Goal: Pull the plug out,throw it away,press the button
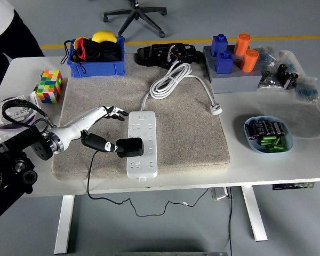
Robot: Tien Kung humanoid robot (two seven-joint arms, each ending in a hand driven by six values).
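Observation:
My gripper will pull, and the thin black cable (89,178) will trail freely behind the black plug (130,147), because the cable hangs in loose bends over the front edge.
A white power strip (142,144) lies lengthwise on a beige mat (186,138). A black plug (130,146) sits in a socket on the strip's left side, about halfway along it. The plug's thin cable (88,178) hangs over the table's front edge. My left hand (115,112) hovers just left of the strip, its lower finger reaching right up to the plug, fingers spread and holding nothing. The strip's own white cord (169,81) is coiled further back, ending in a white plug (217,110).
A blue bin (95,68) of items stands at the back left, a colour cube (49,86) beside it. A grey block (232,80) with blue and orange pieces stands back right. A blue bowl (268,144) of batteries sits right. A person (5,32) stands top left.

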